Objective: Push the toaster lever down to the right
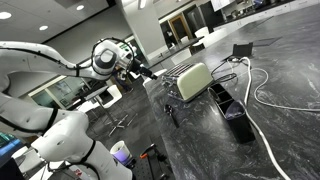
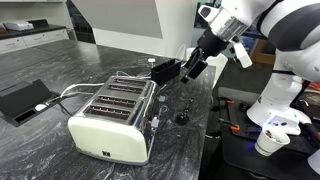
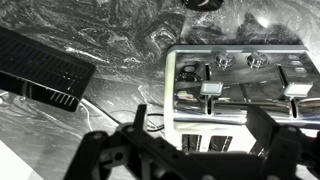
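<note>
I expect the toaster lever [image 3: 211, 88] to slide straight along a dark slot [image 3: 207, 72] and stay down when I push, because the slot runs from the lever toward the knobs.
The pale cream toaster [image 2: 112, 128] with a shiny top and wire rack lies on the dark marble counter; it also shows in an exterior view [image 1: 194, 80] and in the wrist view [image 3: 240, 95]. A small lever tab [image 3: 212, 89] sticks out of its narrow end face, with a second one to its right; the lever looks like a light grey tab in an exterior view [image 2: 154, 124]. My gripper [image 2: 188, 70] is open and empty. It hovers above and just beyond the toaster's lever end, not touching it. Its two fingers frame the left part of the toaster in the wrist view [image 3: 205, 140].
A flat black cabled device [image 2: 24, 98] lies beside the toaster. White and black cables [image 1: 262, 100] run across the counter. A dark spoon [image 2: 183, 117] lies on the counter near the lever end. The counter edge [image 2: 205, 140] is close.
</note>
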Tool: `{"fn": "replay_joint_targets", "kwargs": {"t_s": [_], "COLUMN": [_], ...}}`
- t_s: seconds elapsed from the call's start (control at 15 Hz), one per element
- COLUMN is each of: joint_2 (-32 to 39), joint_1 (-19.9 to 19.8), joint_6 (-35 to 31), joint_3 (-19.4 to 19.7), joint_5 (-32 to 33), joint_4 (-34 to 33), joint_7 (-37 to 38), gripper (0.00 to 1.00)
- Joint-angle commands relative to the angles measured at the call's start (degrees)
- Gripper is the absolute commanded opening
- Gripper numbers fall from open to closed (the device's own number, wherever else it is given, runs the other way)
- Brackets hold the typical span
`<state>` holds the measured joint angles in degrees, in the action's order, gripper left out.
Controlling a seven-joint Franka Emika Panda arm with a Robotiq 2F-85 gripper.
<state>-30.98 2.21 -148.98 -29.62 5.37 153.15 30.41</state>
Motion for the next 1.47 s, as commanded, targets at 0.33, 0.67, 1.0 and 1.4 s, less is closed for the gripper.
{"fn": "replay_joint_targets", "kwargs": {"t_s": [0.33, 0.67, 1.0, 1.4], "joint_2": [14.2, 19.2, 22.7, 25.1], "joint_1": [-5.6, -7.1, -7.8, -8.3], "joint_6": [-4.9, -8.5, -8.6, -8.3], "joint_3": [-4.4, -6.1, -6.1, -5.2], "joint_5": [9.4, 11.7, 13.1, 12.4], "joint_4": [-7.2, -9.3, -10.7, -11.5], "joint_7": [11.2, 10.8, 11.7, 10.9], "gripper": [0.46, 0.07, 0.00, 0.00]}}
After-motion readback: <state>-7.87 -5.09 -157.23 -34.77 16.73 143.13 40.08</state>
